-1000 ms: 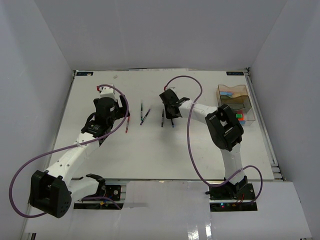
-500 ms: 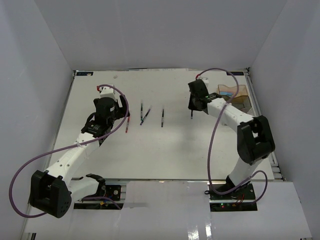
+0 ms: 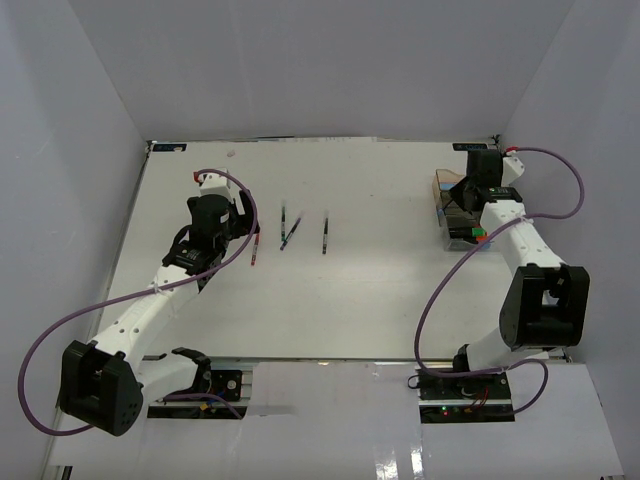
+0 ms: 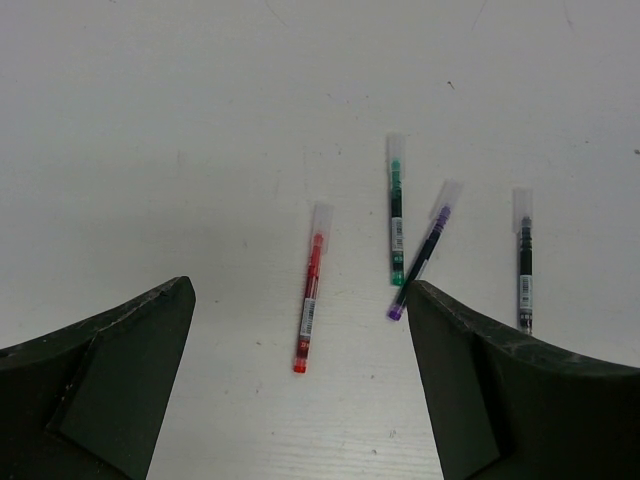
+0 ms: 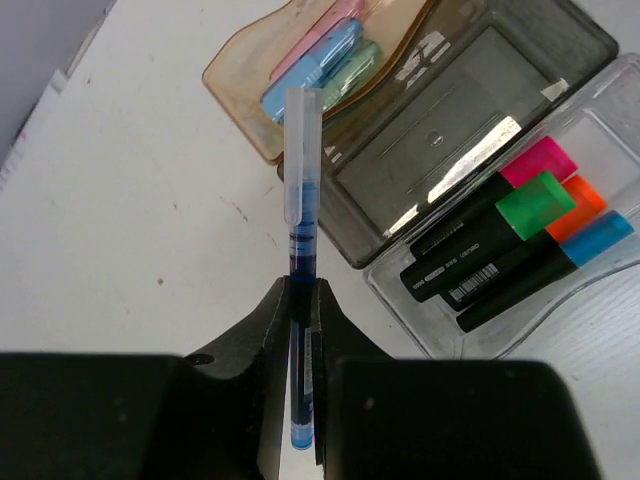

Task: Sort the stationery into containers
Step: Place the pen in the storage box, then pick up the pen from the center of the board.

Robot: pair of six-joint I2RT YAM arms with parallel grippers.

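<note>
The grey middle tray (image 5: 440,140) is open and empty, so the right gripper should go on swinging the blue pen over that tray (image 5: 455,125) until the two line up, and then let go of the pen there.
My right gripper (image 5: 301,290) is shut on a blue pen (image 5: 301,200) with a clear cap, held above the table just left of the containers. The amber tray (image 5: 470,90) holds pastel pink, blue and mint pieces (image 5: 322,60). The clear tray (image 5: 592,125) beside it holds black markers (image 5: 500,245) with pink, green, orange and blue caps. My left gripper (image 4: 300,290) hangs open above a red pen (image 4: 311,300), not touching it. A green pen (image 4: 396,225), a purple pen (image 4: 425,250) and a black pen (image 4: 524,262) lie to its right.
In the top view the right gripper (image 3: 458,205) covers much of the amber tray (image 3: 441,185) at the table's right rear. The left gripper (image 3: 243,222) is left of centre, by the red pen (image 3: 254,250). White walls enclose the table.
The right arm swung from the middle of the table to the trays on the right, carrying the blue pen. The left arm has not moved.
</note>
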